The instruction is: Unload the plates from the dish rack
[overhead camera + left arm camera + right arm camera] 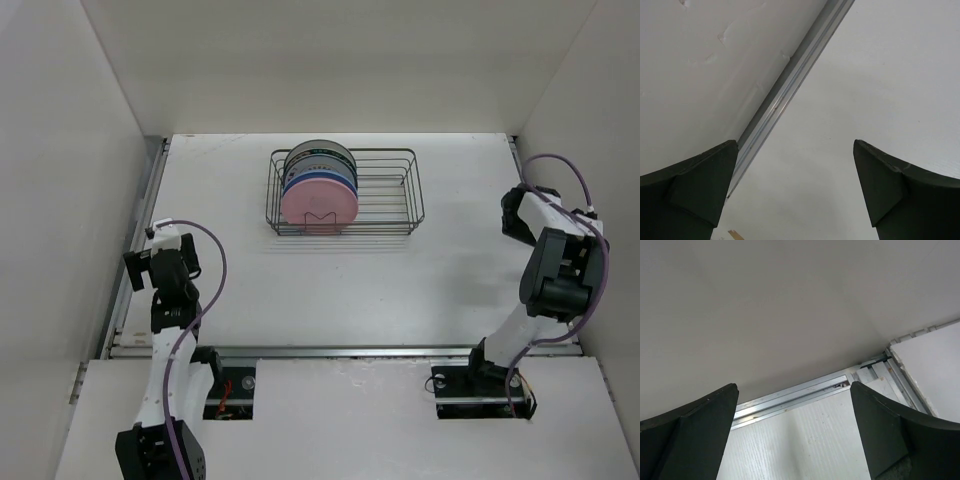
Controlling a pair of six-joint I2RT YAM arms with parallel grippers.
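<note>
The robot's right gripper keeps moving to the pink plate's rim (355, 204) until its fingers are on both sides of that rim, since the rack's empty half (389, 190) leaves the rim open to it.
The dark wire dish rack (385, 190) stands at the back middle of the table. Several plates stand upright in its left half: a pink plate (320, 203) in front, a blue one (345, 182) behind it, and white and grey ones (318, 152) further back. My left gripper (140, 262) is open and empty at the table's left edge, far from the rack; in the left wrist view (795, 150) only the table and rail lie between its fingers. My right gripper (514, 212) is open and empty at the right edge (792, 392).
White walls enclose the table on the left, back and right. A metal rail (785, 97) runs along the left edge and another (790, 397) along the right edge. The rack's right half holds no plates.
</note>
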